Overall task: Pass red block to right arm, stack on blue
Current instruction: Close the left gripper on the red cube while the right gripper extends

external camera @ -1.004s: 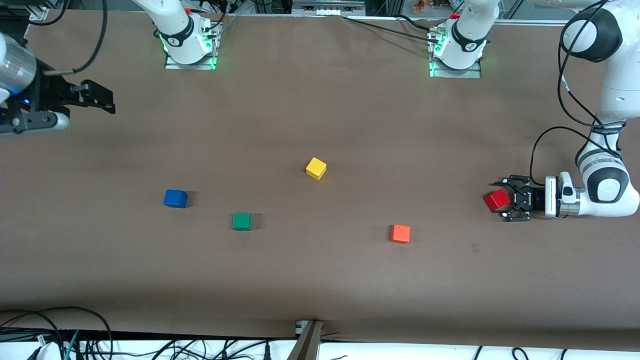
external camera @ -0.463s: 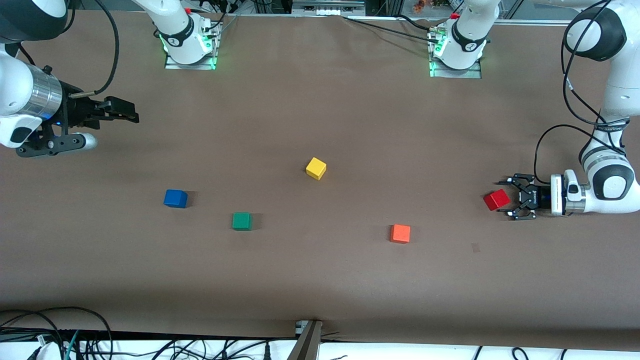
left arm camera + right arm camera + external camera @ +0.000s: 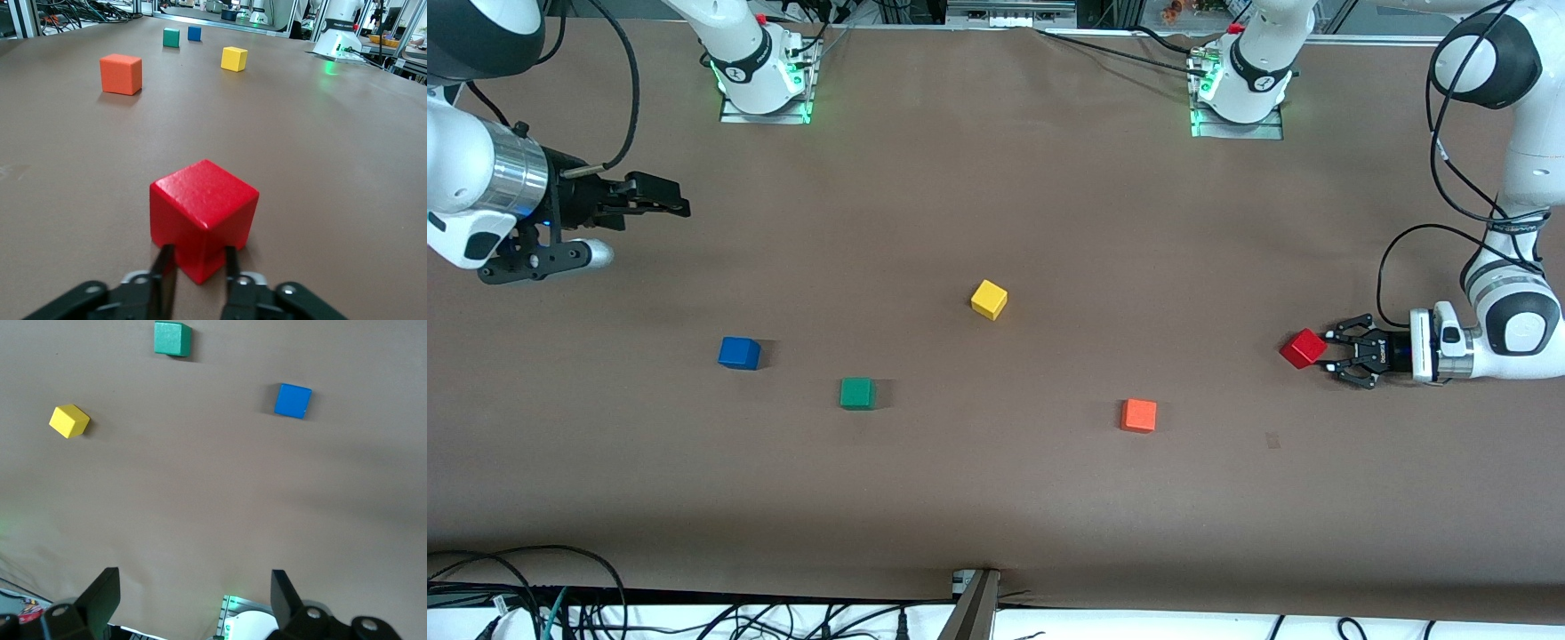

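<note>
My left gripper holds the red block by one corner (image 3: pixel 202 257), so next I open it, line up with the block and close on the block's opposite flat sides (image 3: pixel 175 220) before I pass it.
The red block (image 3: pixel 1304 348) rests on the brown table at the left arm's end. My left gripper (image 3: pixel 1327 349) lies low and level beside it, half closed; one corner of the red block (image 3: pixel 203 213) is held between its two black fingertips (image 3: pixel 164 261). The blue block (image 3: pixel 739 353) sits toward the right arm's end, also in the right wrist view (image 3: pixel 293 401). My right gripper (image 3: pixel 671 203) hovers open over the table near that end, farther from the camera than the blue block, with nothing between its fingers (image 3: pixel 103 590).
A green block (image 3: pixel 857 393) lies beside the blue one. A yellow block (image 3: pixel 989 300) sits mid-table and an orange block (image 3: pixel 1138 415) is nearer the camera, between the green and red blocks. Both arm bases (image 3: pixel 760 80) stand along the table's back edge.
The left gripper's fingers have half closed from wide open on one corner of the red block, nudging it slightly. The right arm has swung in from the table's end toward the middle.
</note>
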Tool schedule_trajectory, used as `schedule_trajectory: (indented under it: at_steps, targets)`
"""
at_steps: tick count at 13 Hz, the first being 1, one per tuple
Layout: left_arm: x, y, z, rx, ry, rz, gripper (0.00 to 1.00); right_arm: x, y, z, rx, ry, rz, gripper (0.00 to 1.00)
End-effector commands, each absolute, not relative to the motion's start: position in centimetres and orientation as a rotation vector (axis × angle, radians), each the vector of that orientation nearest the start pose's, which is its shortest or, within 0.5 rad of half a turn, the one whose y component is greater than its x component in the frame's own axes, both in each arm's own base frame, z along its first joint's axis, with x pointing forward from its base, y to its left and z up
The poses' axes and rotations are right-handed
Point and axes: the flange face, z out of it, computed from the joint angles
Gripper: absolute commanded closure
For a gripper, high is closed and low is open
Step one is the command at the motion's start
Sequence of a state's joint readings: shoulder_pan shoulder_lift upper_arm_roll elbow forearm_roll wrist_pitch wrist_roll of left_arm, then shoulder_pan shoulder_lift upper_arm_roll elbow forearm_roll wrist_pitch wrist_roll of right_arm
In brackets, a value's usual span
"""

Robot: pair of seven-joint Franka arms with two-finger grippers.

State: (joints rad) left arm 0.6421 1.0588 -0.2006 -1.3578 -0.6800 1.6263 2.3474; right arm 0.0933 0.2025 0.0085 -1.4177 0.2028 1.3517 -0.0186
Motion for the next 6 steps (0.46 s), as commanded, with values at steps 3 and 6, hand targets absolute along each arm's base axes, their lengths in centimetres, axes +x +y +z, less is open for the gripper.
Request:
schedule_trajectory:
  at_steps: [3,6]
  targets:
    - [61.5,23.0,8.4,1.513,-1.497,0.865,1.00,58.4,8.4,56.1,-2.832,-0.205,0.429,0.00]
    - [61.9,22.1,8.6,1.501,-1.505,0.859,0.33,59.0,7.4,54.9,-2.718,-0.158,0.470,0.00]
